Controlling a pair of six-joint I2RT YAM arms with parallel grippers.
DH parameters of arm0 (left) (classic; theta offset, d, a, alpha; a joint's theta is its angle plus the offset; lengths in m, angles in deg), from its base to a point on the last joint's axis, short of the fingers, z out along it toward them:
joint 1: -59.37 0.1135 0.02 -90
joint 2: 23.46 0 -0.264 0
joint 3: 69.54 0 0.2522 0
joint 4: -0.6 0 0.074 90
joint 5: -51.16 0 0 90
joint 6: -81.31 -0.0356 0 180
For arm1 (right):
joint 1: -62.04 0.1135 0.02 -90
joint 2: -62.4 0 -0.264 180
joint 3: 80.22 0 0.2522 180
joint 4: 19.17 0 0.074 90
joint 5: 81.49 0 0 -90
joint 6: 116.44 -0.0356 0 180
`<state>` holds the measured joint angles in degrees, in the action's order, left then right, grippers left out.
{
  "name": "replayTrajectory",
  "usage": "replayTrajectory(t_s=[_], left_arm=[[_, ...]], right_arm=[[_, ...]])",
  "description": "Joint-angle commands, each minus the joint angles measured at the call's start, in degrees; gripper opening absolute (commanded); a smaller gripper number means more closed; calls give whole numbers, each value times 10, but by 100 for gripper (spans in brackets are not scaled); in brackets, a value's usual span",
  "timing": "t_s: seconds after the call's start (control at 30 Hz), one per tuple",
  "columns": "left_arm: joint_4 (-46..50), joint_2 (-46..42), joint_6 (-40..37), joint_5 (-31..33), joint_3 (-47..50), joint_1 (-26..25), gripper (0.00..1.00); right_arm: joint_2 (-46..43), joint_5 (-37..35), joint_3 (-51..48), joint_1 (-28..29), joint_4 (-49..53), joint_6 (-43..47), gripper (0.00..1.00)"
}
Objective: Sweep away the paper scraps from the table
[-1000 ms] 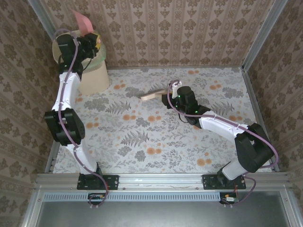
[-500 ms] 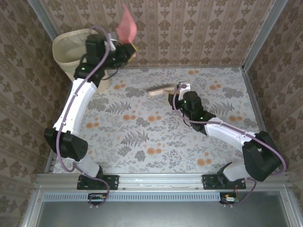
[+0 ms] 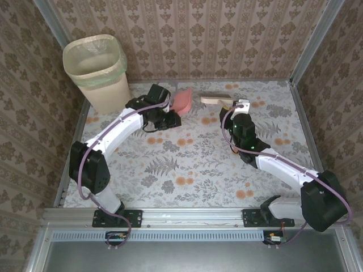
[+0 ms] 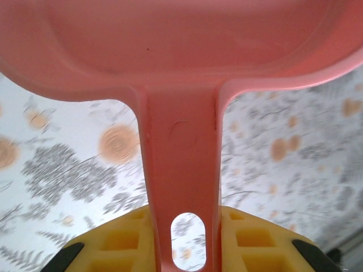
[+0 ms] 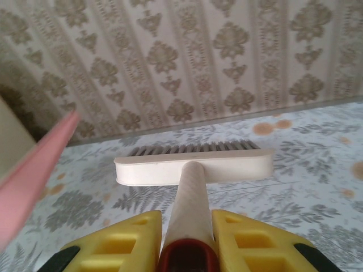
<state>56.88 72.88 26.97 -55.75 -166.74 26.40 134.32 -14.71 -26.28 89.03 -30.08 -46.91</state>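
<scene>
The pink dustpan (image 3: 182, 101) is empty and the tabletop (image 3: 173, 134) under its handle is clear, so the robot's left gripper should keep lowering the dustpan until it rests flat, then let it go.
My left gripper (image 3: 169, 117) is shut on the handle of a pink dustpan (image 3: 182, 101), which hovers low over the back middle of the table (image 3: 198, 164). In the left wrist view the dustpan (image 4: 181, 45) spreads above my gripper (image 4: 186, 241), its handle clamped between the yellow fingers (image 4: 113, 246). My right gripper (image 3: 239, 109) is shut on the handle of a cream brush (image 3: 214, 100), whose head lies near the back wall, just right of the dustpan. The right wrist view has the brush head (image 5: 193, 167) ahead of that gripper (image 5: 186, 241), bristles toward the back wall. The paper scraps are out of view.
A cream waste bin with a pale green liner (image 3: 96, 68) stands in the back left corner. Brown patterned walls and aluminium rails (image 3: 193, 216) close in the table. The dustpan's pink edge (image 5: 34, 170) comes into the right wrist view from the left.
My left arm swung the dustpan from above the bin down to the table's back middle. My right arm carried the brush toward the back wall and to the right.
</scene>
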Motion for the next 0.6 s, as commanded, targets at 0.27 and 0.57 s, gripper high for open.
replayTrajectory(t_s=[0.27,0.57], left_arm=[[40,122,-52,54,-2,-10,0],[94,222,-80,108,-104,17,1]], right_arm=[[-14,-97,-5,-15,4,-61,0],[45,-83,46,-18,48,-59,0]])
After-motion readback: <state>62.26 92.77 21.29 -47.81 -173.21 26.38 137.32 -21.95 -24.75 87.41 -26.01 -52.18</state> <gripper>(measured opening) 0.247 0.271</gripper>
